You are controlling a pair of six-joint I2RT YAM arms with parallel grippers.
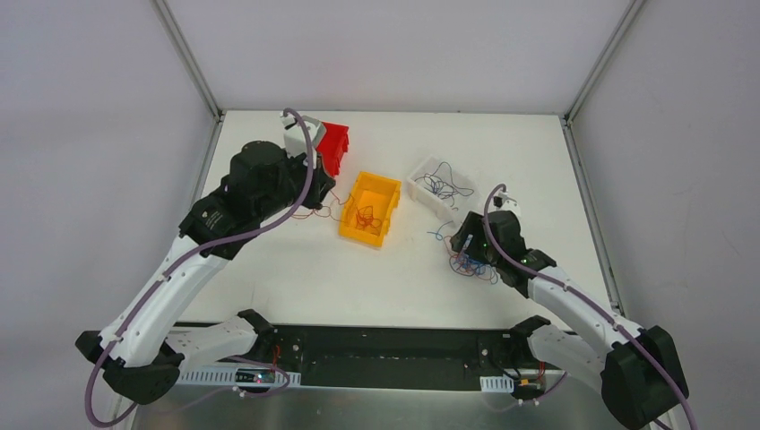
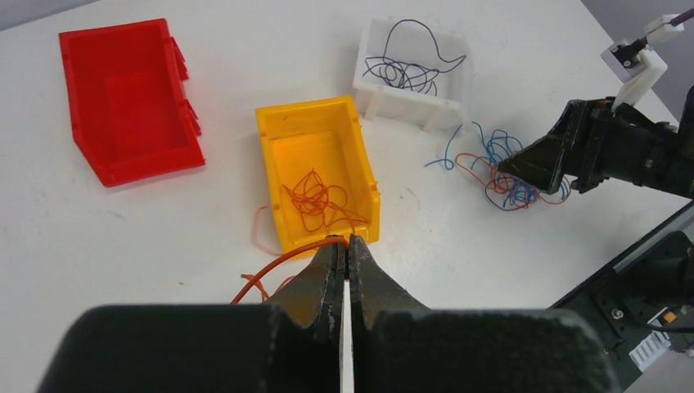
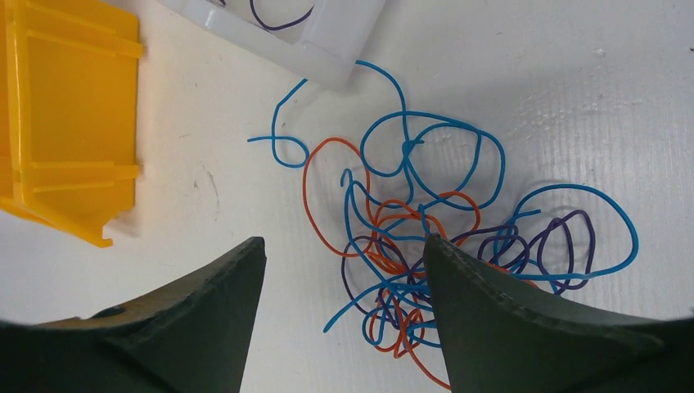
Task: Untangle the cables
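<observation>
The orange cable trails (image 1: 323, 212) outside the yellow bin, so my left gripper should carry it across over the bin's far end (image 1: 380, 185) and let it down inside.
A tangle of blue, orange and purple cables (image 3: 409, 213) lies on the white table just in front of the white bin. My right gripper (image 3: 344, 239) hovers over the tangle's left part, open, with nothing between its fingers. From above, the tangle (image 1: 477, 269) shows beside that gripper (image 1: 466, 246). My left gripper (image 2: 347, 240) is shut on one orange cable (image 2: 278, 264), which curves off to the left near the yellow bin's front corner. More orange cables (image 2: 315, 196) lie inside the yellow bin. Dark cables (image 2: 405, 72) lie in the white bin.
The yellow bin (image 1: 392, 208) stands mid-table and the white bin (image 1: 421, 193) to its right. A red bin (image 2: 131, 98) at the back left holds nothing. Loose orange cable (image 1: 333, 211) lies between the left gripper and the yellow bin. Enclosure walls ring the table.
</observation>
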